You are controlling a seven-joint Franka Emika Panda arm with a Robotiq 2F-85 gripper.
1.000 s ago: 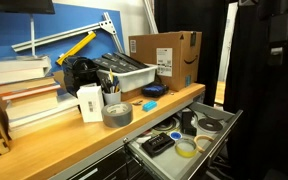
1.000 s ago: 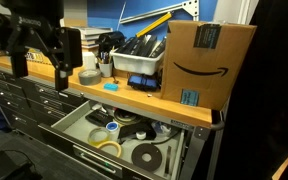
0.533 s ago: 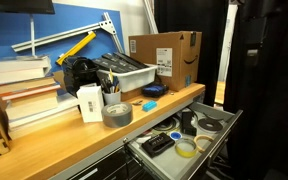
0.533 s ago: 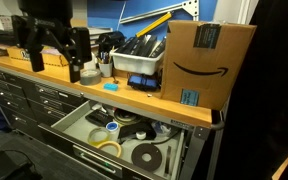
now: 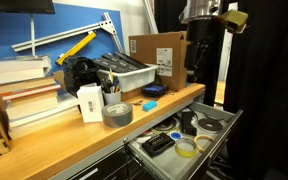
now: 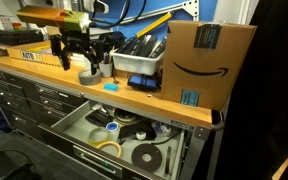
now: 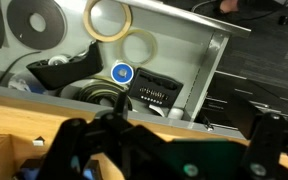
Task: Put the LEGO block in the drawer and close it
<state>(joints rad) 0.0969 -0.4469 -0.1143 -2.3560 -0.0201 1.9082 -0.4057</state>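
My open gripper should keep going down toward the block (image 6: pixel 111 87) until its fingers are on both sides of it, because the light-blue LEGO block (image 5: pixel 150 105) lies clear of the grey tape roll.
The LEGO block (image 5: pixel 149 104) is a small light-blue piece lying on the wooden bench between the grey tape roll (image 5: pixel 117 113) and the bench's front edge; it also shows in an exterior view (image 6: pixel 111 86). The grey drawer (image 5: pixel 216 128) stands pulled open under the bench in both exterior views (image 6: pixel 76 122). In the wrist view its pale floor (image 7: pixel 179 45) holds tape rolls and dark items. My gripper (image 5: pixel 197 76) is open and empty, hanging in the air above the bench's front edge and the drawer, apart from the block. Its dark fingers (image 7: pixel 174 150) fill the wrist view's lower part.
A cardboard box (image 5: pixel 164 53), a white bin of tools (image 5: pixel 124 70), a white cup of pens (image 5: pixel 92 102), stacked books (image 5: pixel 29 100) and a darker blue flat object (image 5: pixel 154 90) stand on the bench. Yellow tape rolls (image 6: pixel 108 150) lie in the drawer.
The arm has swung in over the bench: leftward from the frame's edge in one exterior view, rightward to the tape roll in the other. The block and drawer have not moved.
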